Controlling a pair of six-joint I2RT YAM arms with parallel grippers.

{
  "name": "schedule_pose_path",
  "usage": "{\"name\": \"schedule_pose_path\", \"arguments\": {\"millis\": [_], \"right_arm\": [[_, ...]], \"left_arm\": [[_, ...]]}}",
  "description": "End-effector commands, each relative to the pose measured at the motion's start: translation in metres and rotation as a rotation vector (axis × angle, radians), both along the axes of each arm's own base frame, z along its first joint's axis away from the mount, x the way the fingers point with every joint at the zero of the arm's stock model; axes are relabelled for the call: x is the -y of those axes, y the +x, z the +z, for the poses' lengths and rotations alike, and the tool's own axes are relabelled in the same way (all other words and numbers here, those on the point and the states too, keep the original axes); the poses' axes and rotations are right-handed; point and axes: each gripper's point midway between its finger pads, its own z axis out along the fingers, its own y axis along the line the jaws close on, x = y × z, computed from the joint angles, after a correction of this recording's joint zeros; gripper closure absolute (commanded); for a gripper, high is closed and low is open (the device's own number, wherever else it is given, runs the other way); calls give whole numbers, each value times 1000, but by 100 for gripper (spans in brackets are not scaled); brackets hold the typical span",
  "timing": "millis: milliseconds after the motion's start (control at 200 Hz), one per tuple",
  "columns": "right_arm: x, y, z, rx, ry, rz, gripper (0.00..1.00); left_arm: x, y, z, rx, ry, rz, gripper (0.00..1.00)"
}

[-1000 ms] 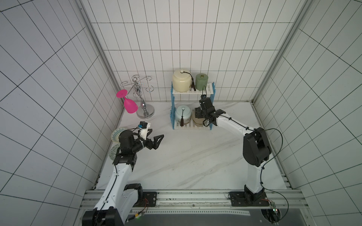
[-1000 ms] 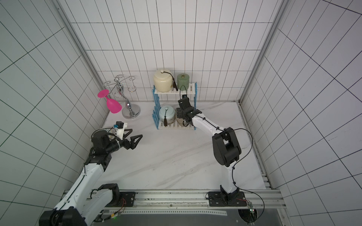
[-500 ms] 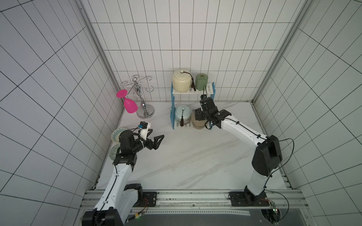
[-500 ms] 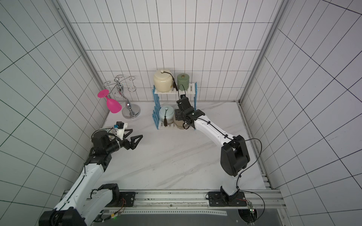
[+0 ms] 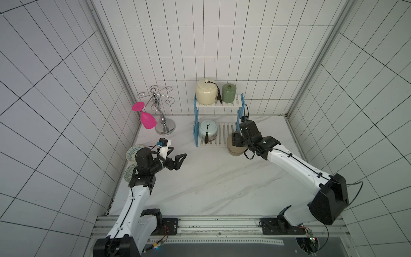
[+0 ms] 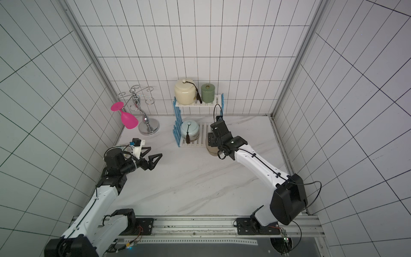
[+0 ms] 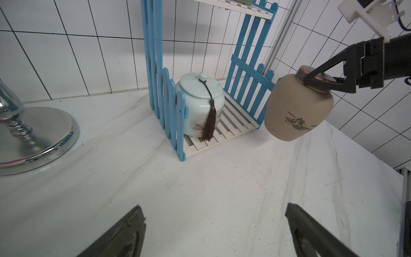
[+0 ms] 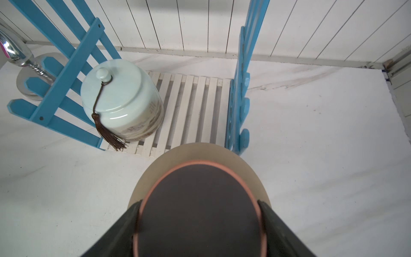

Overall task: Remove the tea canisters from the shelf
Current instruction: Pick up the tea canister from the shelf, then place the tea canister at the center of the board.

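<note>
The tan canister (image 5: 235, 150) hangs clear of the shelf's blue side, so the robot's right gripper should keep carrying it to the empty tabletop (image 5: 266, 171) beyond until it stands flat.
My right gripper (image 8: 200, 203) is shut on the brown lid of the tan tea canister (image 7: 298, 106). The jar hangs slightly tilted above the table, just off the front right corner of the shelf (image 5: 224, 133), and shows in both top views (image 5: 234, 151) (image 6: 212, 151). The pale blue canister (image 5: 208, 131) with its tassel stands on the lower board. On the upper board stand the large cream canister (image 5: 206, 94) and the small green one (image 5: 229, 93). My left gripper (image 5: 178, 154) hovers open and empty over the table's left side, pointing towards the shelf.
A chrome cup stand (image 5: 164, 126) stands left of the shelf with a pink goblet (image 5: 148, 120) hanging from it. Patterned dishes (image 5: 134, 152) lie by the left wall behind my left wrist. Tiled walls close the back and both sides.
My right gripper has drawn the tan canister out from the lower tier towards the front, off the board. The left arm has not moved.
</note>
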Motion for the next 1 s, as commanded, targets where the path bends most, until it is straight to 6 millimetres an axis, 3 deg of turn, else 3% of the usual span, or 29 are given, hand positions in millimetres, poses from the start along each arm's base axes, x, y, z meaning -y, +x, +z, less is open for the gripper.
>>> {"name": "schedule_pose_path", "arguments": {"millis": [0,505,999], "right_arm": [[18,-7,31,103,73,-77,48],[101,-57,-2,107,-7,-272,52],[153,-72,-43,37,-8,-411,53]], "left_arm": [[1,-1,-4,-8,-4,-11,1],[1,-2,-4,-14,-11,-15,1],[2,-2,-7,-23,-13,-18,1]]}}
